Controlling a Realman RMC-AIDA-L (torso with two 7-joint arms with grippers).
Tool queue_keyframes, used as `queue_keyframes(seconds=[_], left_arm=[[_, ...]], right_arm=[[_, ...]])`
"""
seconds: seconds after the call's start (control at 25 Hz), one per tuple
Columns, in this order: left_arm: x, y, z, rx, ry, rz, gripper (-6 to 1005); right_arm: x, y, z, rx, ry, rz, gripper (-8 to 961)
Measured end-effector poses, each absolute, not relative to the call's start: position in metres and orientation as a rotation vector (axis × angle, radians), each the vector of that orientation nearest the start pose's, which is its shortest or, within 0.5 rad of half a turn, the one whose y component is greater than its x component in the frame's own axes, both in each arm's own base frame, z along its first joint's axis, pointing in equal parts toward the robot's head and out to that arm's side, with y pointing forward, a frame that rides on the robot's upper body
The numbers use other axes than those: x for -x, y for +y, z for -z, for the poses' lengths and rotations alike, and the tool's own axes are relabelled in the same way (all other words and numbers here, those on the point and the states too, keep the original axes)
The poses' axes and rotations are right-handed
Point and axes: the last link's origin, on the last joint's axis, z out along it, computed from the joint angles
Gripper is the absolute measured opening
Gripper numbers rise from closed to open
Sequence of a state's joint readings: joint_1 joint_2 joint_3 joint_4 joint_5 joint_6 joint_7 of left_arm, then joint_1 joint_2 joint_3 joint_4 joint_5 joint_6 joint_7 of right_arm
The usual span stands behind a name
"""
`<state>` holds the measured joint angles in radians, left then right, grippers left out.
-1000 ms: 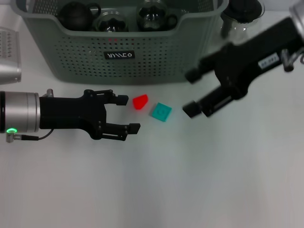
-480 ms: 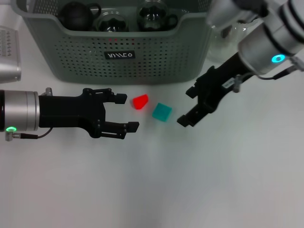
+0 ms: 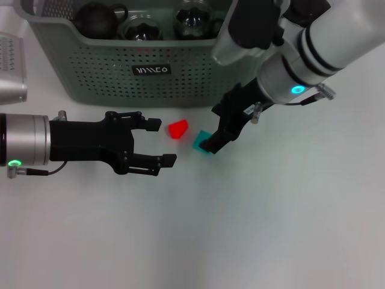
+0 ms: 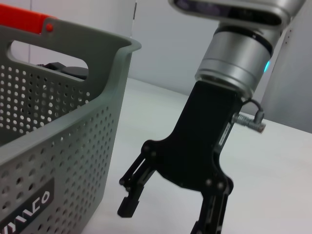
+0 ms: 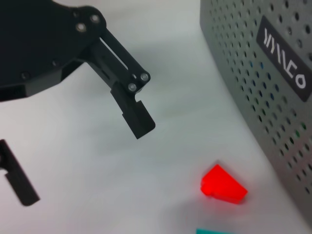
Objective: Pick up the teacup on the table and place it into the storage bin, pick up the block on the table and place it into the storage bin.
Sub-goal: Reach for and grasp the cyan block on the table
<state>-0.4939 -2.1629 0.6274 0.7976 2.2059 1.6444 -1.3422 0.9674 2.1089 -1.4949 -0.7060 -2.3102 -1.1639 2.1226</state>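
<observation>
A gap (image 3: 190,135) separates the teal block (image 3: 200,141) from the red block. My right gripper should keep going toward the teal block and close its open fingers there.
The grey-green storage bin (image 3: 150,69) stands at the back of the white table. In front of it lie a red block (image 3: 177,128) and a teal block (image 3: 200,141). My right gripper (image 3: 215,127) is open, one finger over the teal block's right edge, hiding part of it. My left gripper (image 3: 162,142) is open just left of the red block, not touching it. The right wrist view shows the red block (image 5: 223,184), the bin wall (image 5: 263,92) and the left gripper (image 5: 80,153). The left wrist view shows the right gripper (image 4: 165,219) beside the bin (image 4: 63,141). No teacup shows on the table.
Inside the bin sit a dark round pot (image 3: 99,18) and glass vessels (image 3: 192,18). A silver device (image 3: 9,66) lies at the left edge. The right arm's silver and white body (image 3: 301,54) hangs over the bin's right corner.
My right arm has swung left and down from the back right, bringing its open gripper onto the teal block. The left arm and both blocks have stayed put.
</observation>
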Motion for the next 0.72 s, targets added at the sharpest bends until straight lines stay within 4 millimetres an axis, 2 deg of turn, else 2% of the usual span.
queue_keyframes(seconds=[0.72], left_arm=[[0.266,0.304,0.018,2.844,-0.564,0.564,859]], right_arm=[[-0.144,0.384,0.13,2.906,0.401,0.371,931]])
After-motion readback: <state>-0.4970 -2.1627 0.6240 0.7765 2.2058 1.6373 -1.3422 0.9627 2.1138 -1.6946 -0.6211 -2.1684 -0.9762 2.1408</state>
